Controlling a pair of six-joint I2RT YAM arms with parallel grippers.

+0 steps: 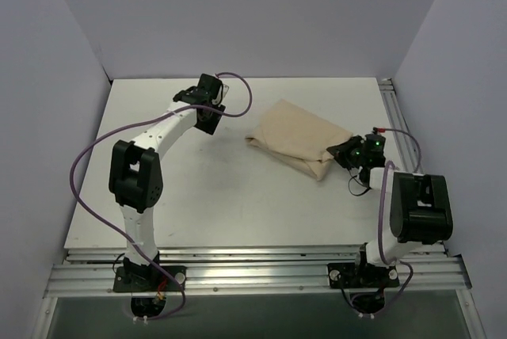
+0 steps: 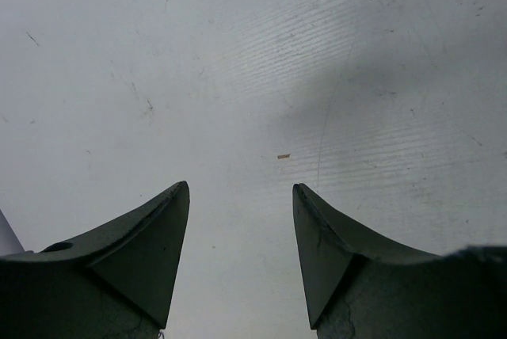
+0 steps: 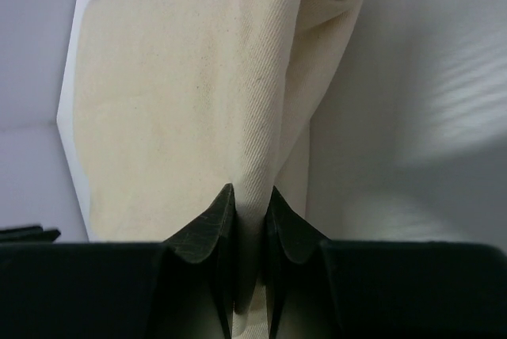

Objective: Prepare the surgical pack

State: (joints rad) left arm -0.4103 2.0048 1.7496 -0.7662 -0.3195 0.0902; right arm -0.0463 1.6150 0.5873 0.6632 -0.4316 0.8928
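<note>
The robot's right gripper is pinching the bundle's corner fold (image 1: 324, 163) and the way is clear, so it should go on pulling toward the side bar (image 1: 394, 109) and let go of the bundle there.
The surgical pack (image 1: 297, 139) is a folded tan-beige cloth bundle lying right of the table's middle; whatever it wraps is hidden. My right gripper (image 1: 339, 154) sits at the bundle's right corner and is shut on a fold of its cloth (image 3: 261, 157). In the right wrist view the two dark fingertips (image 3: 214, 216) pinch that raised fold between them, with my right gripper (image 3: 251, 200) pointing along the bundle. My left gripper (image 1: 207, 90) hovers at the far left-middle of the table, apart from the bundle. It stands open (image 2: 241, 190) over bare tabletop, with nothing between its fingers.
The white table (image 1: 238, 204) is walled by grey panels at back and sides. A metal rail (image 1: 404, 117) runs along its right edge and another along the near edge (image 1: 253, 272). Purple cables loop off both arms.
</note>
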